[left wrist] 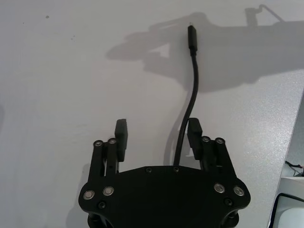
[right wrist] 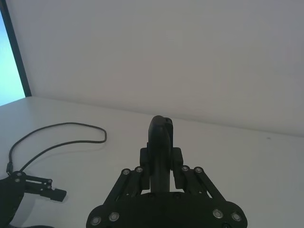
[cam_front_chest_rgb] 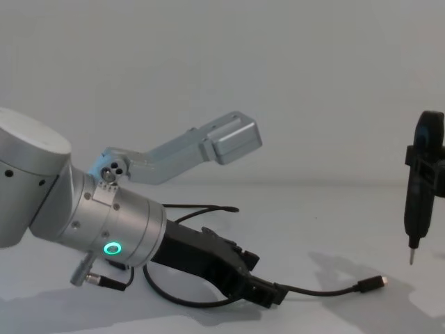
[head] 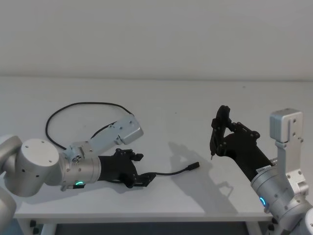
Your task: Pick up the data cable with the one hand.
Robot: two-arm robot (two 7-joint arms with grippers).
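My gripper will lift the data cable, and its plug end (cam_front_chest_rgb: 370,284) will stick out instead of drooping, because the data cable bows clear of its shadow behind the plug.
The data cable (head: 171,173) is a thin black cord. It loops at the back left of the white table (head: 195,107) and ends in a small plug (head: 194,166) near the front middle. My left gripper (head: 143,168), black on a silver forearm with a green ring, lies low over the table and is open. In the left wrist view the cable (left wrist: 192,90) runs between the fingers, close against one finger (left wrist: 194,135). The other finger (left wrist: 121,135) stands well apart from it. My right gripper (head: 220,132) hangs above the table at the right, shut on a black pin-tipped tool (right wrist: 159,142).
The table's front edge (head: 146,214) runs just below the left forearm. The silver camera bracket (head: 122,129) sticks out above the left wrist. Bare table lies between the plug and the right arm. A plain wall stands behind.
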